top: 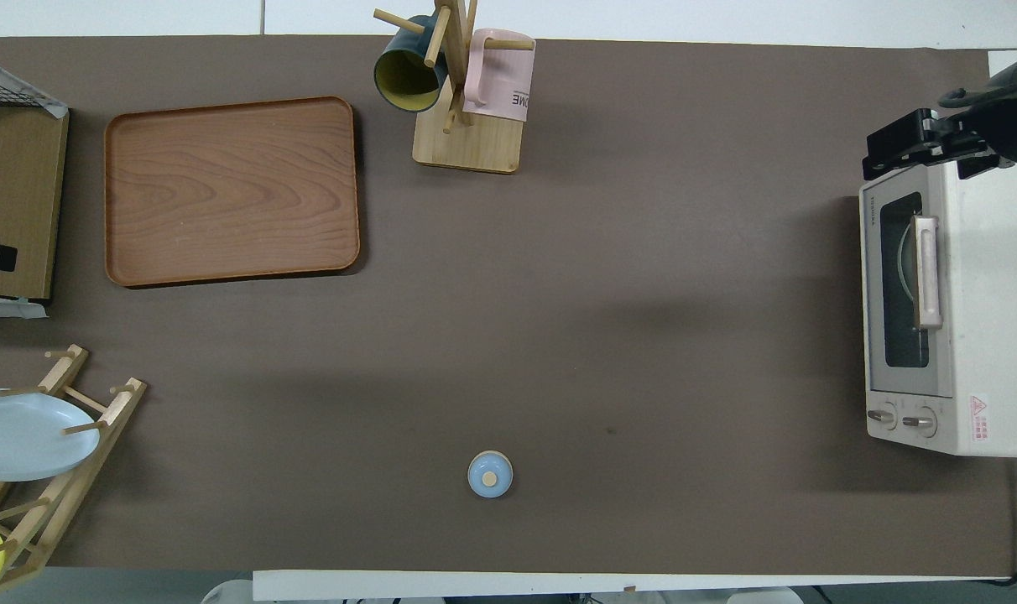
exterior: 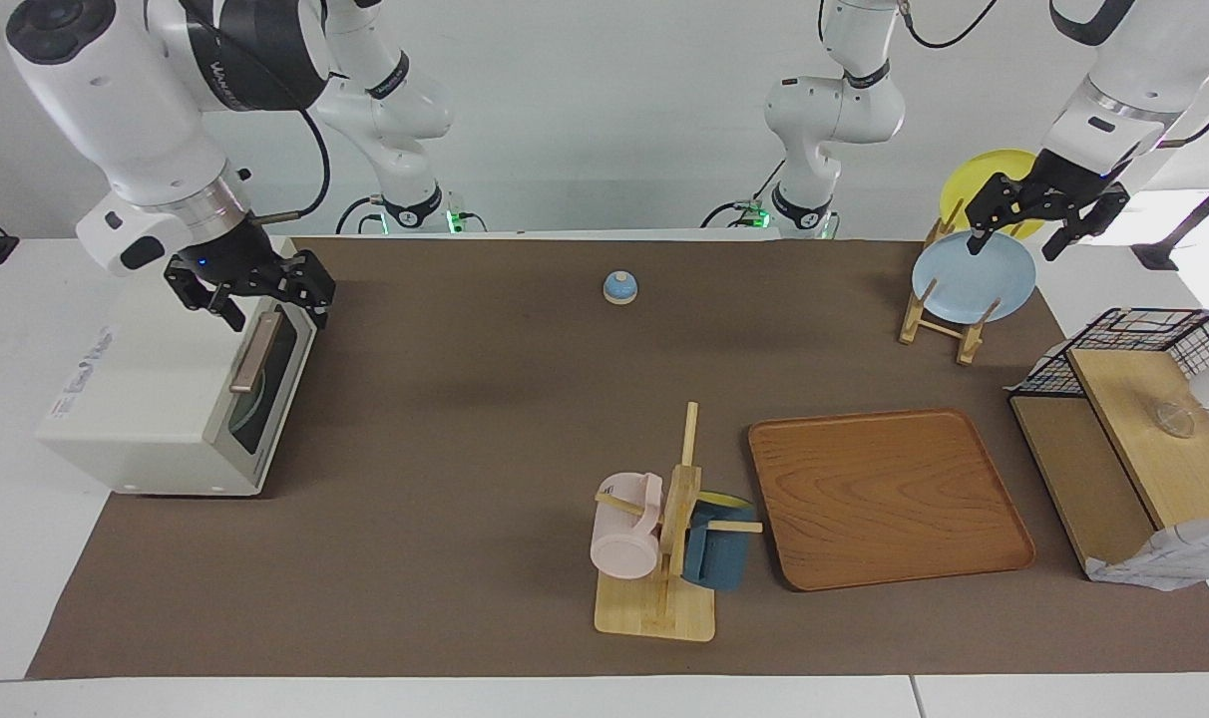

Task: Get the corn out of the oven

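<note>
A curved rim (top: 900,260) can be seen through the dark glass door, so the robot should expect a plate carrying the corn (top: 909,268) inside the oven.
The cream-white oven (exterior: 156,399) stands at the right arm's end of the table, its dark glass door shut and the tan bar handle (exterior: 250,351) across the door's top. The oven also shows in the overhead view (top: 978,319). No corn is in view; through the window only a dim round shape shows. My right gripper (exterior: 265,299) is open in the air over the oven's top front edge, just above the handle, and it shows in the overhead view (top: 924,155). My left gripper (exterior: 1013,239) is open and empty over the plate rack.
A wooden rack (exterior: 939,319) holds a blue plate (exterior: 974,277) and a yellow plate (exterior: 989,175). A wooden tray (exterior: 889,499), a mug tree (exterior: 664,558) with a pink and a blue mug, a small blue knob (exterior: 619,287) and a black wire basket (exterior: 1133,339) with wooden shelves are on the mat.
</note>
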Available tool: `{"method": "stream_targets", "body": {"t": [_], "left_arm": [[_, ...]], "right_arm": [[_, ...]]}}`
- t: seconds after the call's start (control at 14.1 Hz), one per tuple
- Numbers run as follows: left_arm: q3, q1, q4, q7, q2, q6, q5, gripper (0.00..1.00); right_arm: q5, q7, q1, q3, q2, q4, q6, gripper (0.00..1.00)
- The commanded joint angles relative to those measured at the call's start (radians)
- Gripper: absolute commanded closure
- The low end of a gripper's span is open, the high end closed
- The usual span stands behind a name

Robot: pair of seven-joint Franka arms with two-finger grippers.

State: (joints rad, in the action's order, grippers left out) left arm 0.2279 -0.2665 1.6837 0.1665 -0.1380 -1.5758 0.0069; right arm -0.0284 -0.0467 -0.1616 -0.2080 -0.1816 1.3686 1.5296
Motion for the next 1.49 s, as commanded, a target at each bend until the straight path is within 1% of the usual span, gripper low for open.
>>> {"method": "stream_targets", "body": {"t": [0.0,0.28,0.35,0.43,0.57,0.64,0.71,0.78,0.99,1.13,1.2,1.42], "left_arm": [[-0.004,0.003,0.021,-0.01,-0.022,-0.009,0.008,0.0],[-0.012,-0.011,0.051,-0.034,-0.032,-0.023,0.008,0.0],[-0.016,-0.014,0.051,-0.054,-0.032,-0.015,0.008,0.0],[-0.021,-0.019,0.051,-0.061,-0.034,-0.013,0.008,0.0],[-0.021,-0.019,0.051,-0.061,-0.034,-0.01,0.008,0.0],[-0.021,-0.019,0.051,-0.061,-0.034,-0.01,0.008,0.0],[-0.021,-0.019,0.051,-0.059,-0.034,-0.009,0.008,0.0],[-0.021,-0.019,0.051,-0.059,-0.034,-0.009,0.008,0.0],[-0.021,-0.017,0.053,-0.053,-0.034,-0.01,0.008,0.0],[-0.021,-0.017,0.065,-0.053,-0.041,-0.013,0.008,0.0],[-0.021,-0.017,0.068,-0.053,-0.043,-0.009,0.008,0.0],[-0.021,-0.017,0.076,-0.05,-0.049,-0.012,0.008,0.0]], "right_arm": [[-0.024,0.014,-0.007,-0.007,0.007,0.001,-0.002,0.01],[-0.038,0.014,-0.015,-0.007,0.011,0.026,0.009,0.01],[-0.05,0.018,-0.019,-0.007,0.025,0.068,0.014,0.01],[-0.076,0.033,-0.021,-0.005,0.069,0.161,0.05,0.01],[-0.172,0.036,-0.018,-0.005,0.175,0.408,0.22,0.01],[-0.182,0.034,-0.025,-0.004,0.2,0.476,0.277,0.17],[-0.188,0.048,-0.05,-0.002,0.195,0.481,0.268,0.91],[-0.194,0.091,-0.082,-0.004,0.192,0.486,0.253,1.0],[-0.234,0.088,-0.11,-0.001,0.206,0.515,0.225,1.0],[-0.237,0.036,-0.131,0.001,0.231,0.575,0.247,1.0],[-0.237,-0.013,-0.133,-0.001,0.237,0.601,0.276,1.0],[-0.237,-0.082,-0.099,-0.001,0.232,0.603,0.279,1.0]]}}
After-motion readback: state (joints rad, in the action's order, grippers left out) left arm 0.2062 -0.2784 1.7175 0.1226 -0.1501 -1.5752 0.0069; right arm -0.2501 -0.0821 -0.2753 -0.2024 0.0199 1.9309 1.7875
